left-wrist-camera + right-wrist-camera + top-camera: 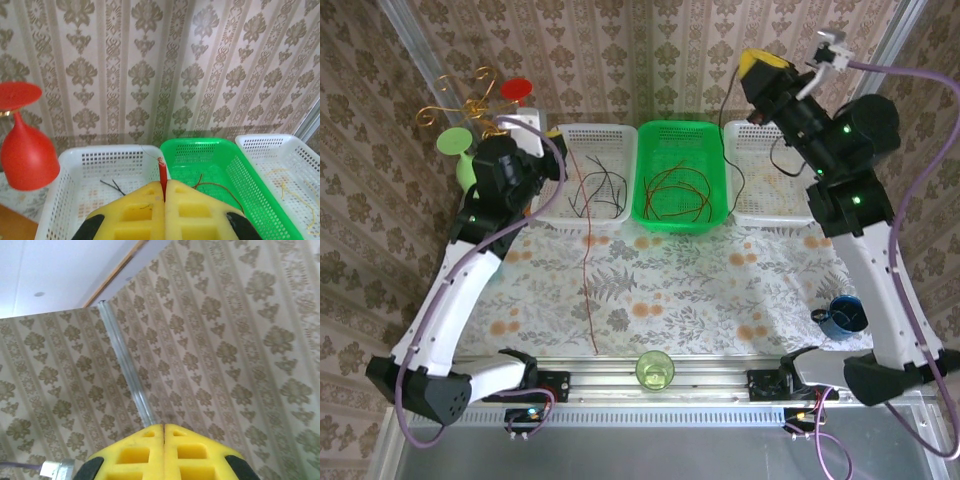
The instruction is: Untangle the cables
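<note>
The red cable (583,190) lies across the black cables' basket. Before my right gripper lowers its black cable there, my left gripper should pull the red one over the tablecloth (558,262).
My left gripper (549,136) (164,183) hovers over the back left corner of the left white basket (620,137), shut on the end of a long red cable (162,172). That cable (586,270) hangs across the basket and trails over the tablecloth toward the front edge. Black cables lie in this basket. Red and orange cables (675,192) curl in the green basket (646,205). My right gripper (758,63) (164,426) is raised toward the wall, pads pressed shut; a thin black cable (725,130) hangs from it over the right white basket (790,217).
A green cup (654,370) stands at the front edge and a blue mug (842,316) at the right. A red goblet (25,150), a green goblet (453,140) and a gold curly wire stand (455,98) crowd the back left corner. Yellow wires (292,192) lie in the right basket.
</note>
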### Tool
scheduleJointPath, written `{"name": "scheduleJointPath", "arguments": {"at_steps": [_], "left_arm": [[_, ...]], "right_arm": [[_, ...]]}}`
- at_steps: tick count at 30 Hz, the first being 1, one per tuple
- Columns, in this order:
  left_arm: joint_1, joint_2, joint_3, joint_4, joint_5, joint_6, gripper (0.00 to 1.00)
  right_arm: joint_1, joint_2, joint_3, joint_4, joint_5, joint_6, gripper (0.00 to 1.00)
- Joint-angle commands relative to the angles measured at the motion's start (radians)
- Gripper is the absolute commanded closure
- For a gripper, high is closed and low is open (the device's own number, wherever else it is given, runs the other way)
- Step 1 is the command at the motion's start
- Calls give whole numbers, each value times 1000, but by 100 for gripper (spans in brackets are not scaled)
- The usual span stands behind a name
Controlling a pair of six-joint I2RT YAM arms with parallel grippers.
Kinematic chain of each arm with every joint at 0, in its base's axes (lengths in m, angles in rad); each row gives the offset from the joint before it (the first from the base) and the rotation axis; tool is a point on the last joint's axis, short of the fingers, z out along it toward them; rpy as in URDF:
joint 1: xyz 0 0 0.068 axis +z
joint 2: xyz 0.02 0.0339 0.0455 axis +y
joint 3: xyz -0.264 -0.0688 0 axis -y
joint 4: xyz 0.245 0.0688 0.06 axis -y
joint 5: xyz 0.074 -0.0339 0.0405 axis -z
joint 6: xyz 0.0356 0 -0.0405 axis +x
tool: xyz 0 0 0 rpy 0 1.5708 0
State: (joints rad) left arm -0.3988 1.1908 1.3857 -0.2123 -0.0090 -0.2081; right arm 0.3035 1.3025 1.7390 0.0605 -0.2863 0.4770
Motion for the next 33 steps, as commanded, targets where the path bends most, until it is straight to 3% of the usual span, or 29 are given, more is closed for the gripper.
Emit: {"name": "scheduleJointPath", "arguments": {"at_steps": [1,6,10,12,21,26,30,33], "left_arm": [[0,5,119,44,34,45,100],[11,-26,92,80,28,55,100],[67,13,255,-28,84,65,100],[69,0,250,-35,85,59,100],[59,-277,-289,36,11,-116,100],[36,-441,-552,8,-72,-198,100],[22,-516,-665,-21,-91,-239,100],[0,-550,-713,-31,-98,-272,100]], "right_arm": [[45,50,85,65,31,-20,100],[100,131,160,82,44,-27,100],[135,185,258,75,40,-40,100],[151,213,301,79,43,-37,100],[223,470,518,170,45,-18,100],[242,734,879,100,16,5,100],[247,930,1184,16,45,-26,100],[246,977,1226,26,69,-67,100]]}}
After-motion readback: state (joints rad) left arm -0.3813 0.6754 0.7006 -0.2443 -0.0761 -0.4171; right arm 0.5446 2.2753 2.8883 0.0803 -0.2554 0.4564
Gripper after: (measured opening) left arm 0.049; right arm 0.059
